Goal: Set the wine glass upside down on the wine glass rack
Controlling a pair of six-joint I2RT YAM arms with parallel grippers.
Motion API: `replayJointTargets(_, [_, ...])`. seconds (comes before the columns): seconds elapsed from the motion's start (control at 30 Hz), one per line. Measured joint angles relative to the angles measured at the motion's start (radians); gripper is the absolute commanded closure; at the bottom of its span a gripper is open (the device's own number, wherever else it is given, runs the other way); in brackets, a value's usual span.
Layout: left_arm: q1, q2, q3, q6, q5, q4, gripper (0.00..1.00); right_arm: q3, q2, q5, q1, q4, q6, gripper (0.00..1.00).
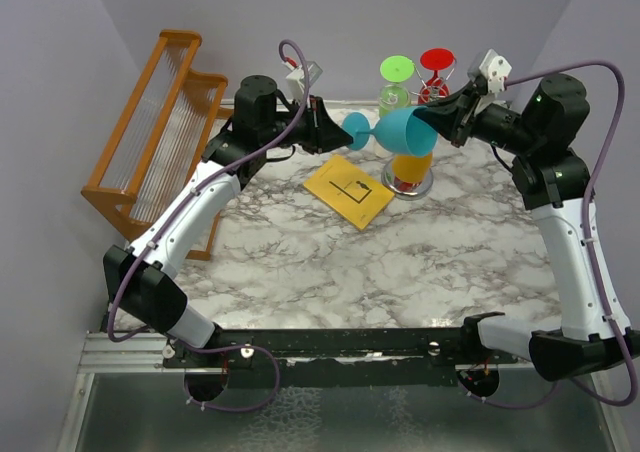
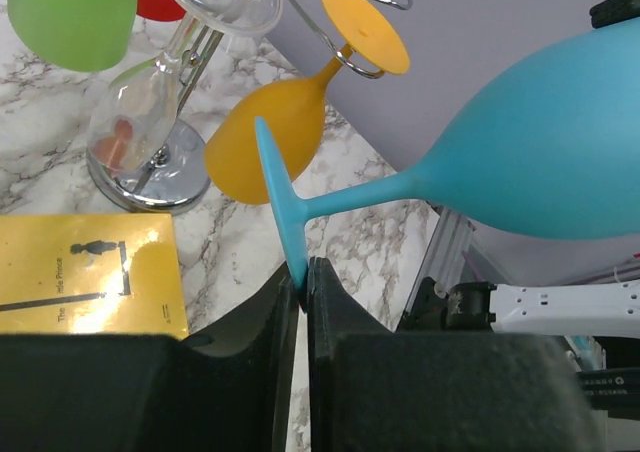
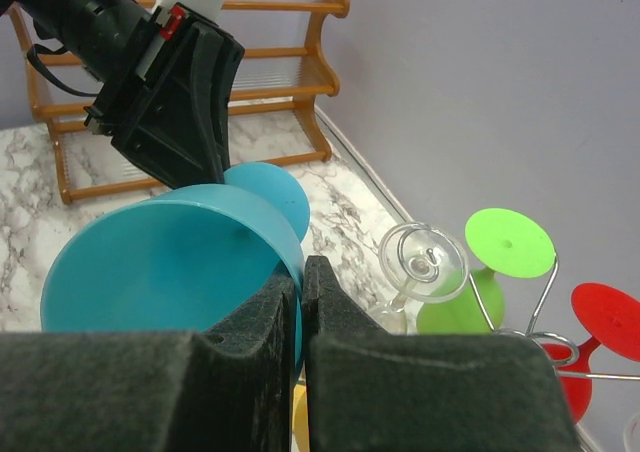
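Observation:
My left gripper should turn the bowl down and pass over the round foot (image 1: 357,131), since my right gripper holds the blue wine glass by the bowl's rim (image 1: 420,124).
The blue wine glass (image 1: 400,132) lies on its side in the air, held between both grippers just in front of the silver wire rack (image 1: 420,186). My left gripper (image 1: 335,130) is shut on the edge of its round foot (image 2: 278,207). My right gripper (image 1: 437,124) is shut on the rim of its bowl (image 3: 170,267), one finger inside and one outside. The rack's shiny round base (image 2: 150,182) and curled wire arms (image 3: 545,294) carry upside-down green (image 1: 396,72), red (image 1: 436,64), orange (image 2: 275,137) and clear (image 3: 425,262) glasses.
An orange-brown wooden slatted rack (image 1: 150,122) stands at the table's left back edge and also shows in the right wrist view (image 3: 280,72). A yellow booklet (image 1: 350,190) lies flat on the marble table (image 1: 400,272), just left of the wire rack.

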Motion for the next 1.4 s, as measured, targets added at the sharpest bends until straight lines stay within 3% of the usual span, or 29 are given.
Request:
replayJointTargets(0.03, [0.004,0.002,-0.003,-0.007,0.008,0.005,1.0,-0.003,0.0,-0.001,0.0,0.003,0.0,0.99])
replayJointTargets(0.17, [0.02,0.003,-0.012,-0.02,0.026,0.029,1.0,-0.025,-0.004,-0.008,0.0,0.026,0.001,0.96])
replayJointTargets(0.37, [0.042,0.003,-0.022,0.023,0.035,0.045,1.0,-0.062,-0.023,-0.026,0.0,0.04,-0.005,0.46])
replayJointTargets(0.47, [0.056,-0.01,-0.034,0.106,0.015,0.045,1.0,-0.069,-0.031,-0.029,0.0,0.029,-0.026,0.39])
replayJointTargets(0.73, [0.065,-0.073,0.002,0.436,-0.077,-0.087,1.0,-0.058,-0.062,-0.027,0.0,-0.09,-0.177,0.36])
replayJointTargets(1.0, [0.043,-0.102,0.12,0.887,-0.059,-0.33,1.0,0.029,-0.039,-0.088,0.0,-0.274,-0.375,0.37])
replayJointTargets(1.1, [-0.011,-0.107,0.166,1.012,-0.048,-0.459,1.0,0.036,-0.017,-0.137,0.011,-0.29,-0.405,0.37])
replayJointTargets(1.4, [-0.145,-0.103,0.199,1.236,-0.035,-0.634,1.0,-0.022,0.029,-0.182,0.17,-0.276,-0.448,0.42])
